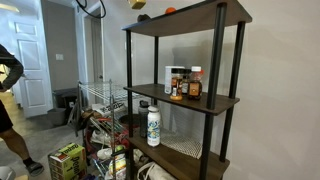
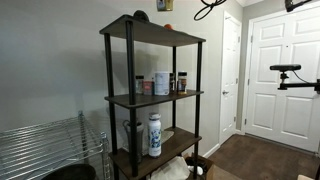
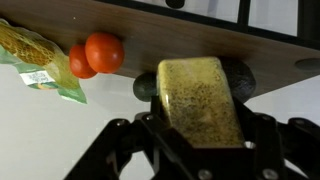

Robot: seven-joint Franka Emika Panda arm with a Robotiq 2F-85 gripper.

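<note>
The robot's gripper should turn the seasoning container square to the shelf and lower it onto the board beside the tomatoes, because the seasoning container hangs crooked over the dark rounded object.
In the wrist view my gripper is shut on a container of yellow speckled seasoning, with a black finger on each side of it. Right behind the container lies a dark rounded object on the brown top shelf board. Two red-orange tomatoes sit to the left of it, and a yellow-and-green food packet lies further left. In both exterior views the container shows only as a yellow patch at the top edge above the tall dark shelf unit; the gripper itself is cut off there.
The middle shelf holds jars and spice bottles. A white patterned bottle stands on the lower shelf. A wire rack, floor clutter and a person are beside the unit. White doors stand nearby.
</note>
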